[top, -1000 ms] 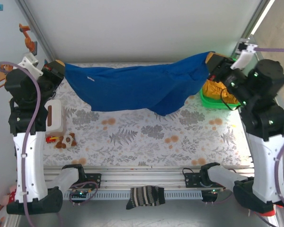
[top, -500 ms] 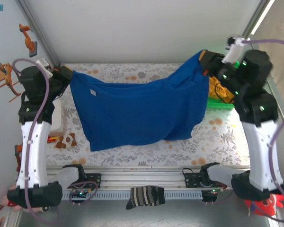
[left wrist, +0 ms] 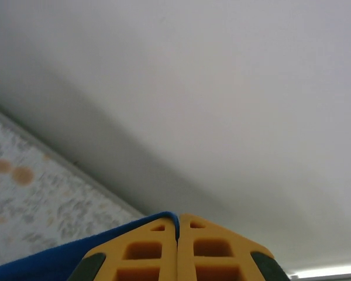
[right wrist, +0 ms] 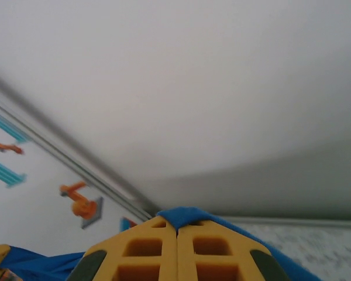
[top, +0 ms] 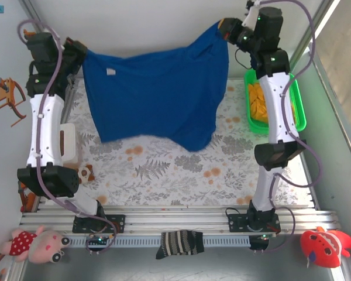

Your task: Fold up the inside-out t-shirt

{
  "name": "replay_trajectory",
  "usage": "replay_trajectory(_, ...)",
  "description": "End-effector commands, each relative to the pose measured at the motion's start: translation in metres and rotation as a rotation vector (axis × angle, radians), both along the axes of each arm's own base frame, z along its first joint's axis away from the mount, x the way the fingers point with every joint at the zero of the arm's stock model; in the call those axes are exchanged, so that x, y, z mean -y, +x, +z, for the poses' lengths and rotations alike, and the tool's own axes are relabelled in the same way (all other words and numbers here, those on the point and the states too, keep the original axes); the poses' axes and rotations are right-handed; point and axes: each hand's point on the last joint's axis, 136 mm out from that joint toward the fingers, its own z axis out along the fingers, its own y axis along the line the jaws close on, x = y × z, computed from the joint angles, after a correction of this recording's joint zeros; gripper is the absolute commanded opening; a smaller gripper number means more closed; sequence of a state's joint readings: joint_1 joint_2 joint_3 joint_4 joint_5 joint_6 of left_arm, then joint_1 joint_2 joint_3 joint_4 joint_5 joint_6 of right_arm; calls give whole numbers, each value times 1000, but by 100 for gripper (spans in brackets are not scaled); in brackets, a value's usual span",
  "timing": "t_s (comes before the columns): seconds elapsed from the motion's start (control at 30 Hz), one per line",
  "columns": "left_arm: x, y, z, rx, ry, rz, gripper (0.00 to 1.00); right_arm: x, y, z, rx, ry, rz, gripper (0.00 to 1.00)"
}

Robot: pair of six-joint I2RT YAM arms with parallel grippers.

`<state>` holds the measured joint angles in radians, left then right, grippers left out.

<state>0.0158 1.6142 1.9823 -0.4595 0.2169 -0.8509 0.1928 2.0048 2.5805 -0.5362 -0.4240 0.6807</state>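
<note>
My right gripper and my left gripper should pull the t-shirt's corners down toward the front rail (top: 175, 215), because the t-shirt is hanging high over the table's back with its hem dangling (top: 158, 138).
The royal-blue inside-out t-shirt (top: 158, 93) hangs spread like a curtain high over the back of the table, a small white tag near its upper left. My left gripper (top: 82, 54) is shut on its upper left corner, and blue cloth (left wrist: 58, 260) is pinched beside the yellow fingers (left wrist: 146, 252). My right gripper (top: 223, 27) is shut on the upper right corner, where a blue fold (right wrist: 190, 215) pokes out over the joined fingertips (right wrist: 176, 227). The shirt's lower hem dangles above the floral tabletop (top: 181, 170), lowest at the right.
A green basket (top: 298, 111) with orange-yellow cloth (top: 256, 105) stands at the right. A white box (top: 67, 146) and a small toy (top: 85, 173) lie at the left. A striped sock (top: 178, 242), a doll (top: 38, 246) and a red toy (top: 324, 246) rest by the front rail.
Both arms have stretched toward the back wall, swinging the shirt, already held in the air, toward the back. The green basket is now uncovered.
</note>
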Motion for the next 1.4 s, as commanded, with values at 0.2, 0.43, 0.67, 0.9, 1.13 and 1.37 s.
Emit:
replay_trajectory(0.2, 14, -81, 34, 120, -5, -68, 0, 29, -72, 42, 119, 97, 28, 0)
replay_trajectory(0.43, 38, -142, -156, -190, 16, -129, 0, 38, -88, -182, -248, 12, -28, 0)
replay_trajectory(0.67, 73, -217, -314, -467, 38, -179, 0, 84, -144, -378, -631, -163, -197, 0)
replay_trajectory(0.9, 80, -263, -374, -581, 73, -183, 0, 98, -182, -438, -815, -274, -217, 0)
replay_trajectory(1.13, 95, -293, -392, -619, 102, -227, 0, 130, -202, -431, -848, -376, -345, 0)
replay_trajectory(1.37, 121, -312, -397, -626, 189, -307, 0, 164, -209, -416, -856, -403, -458, 0)
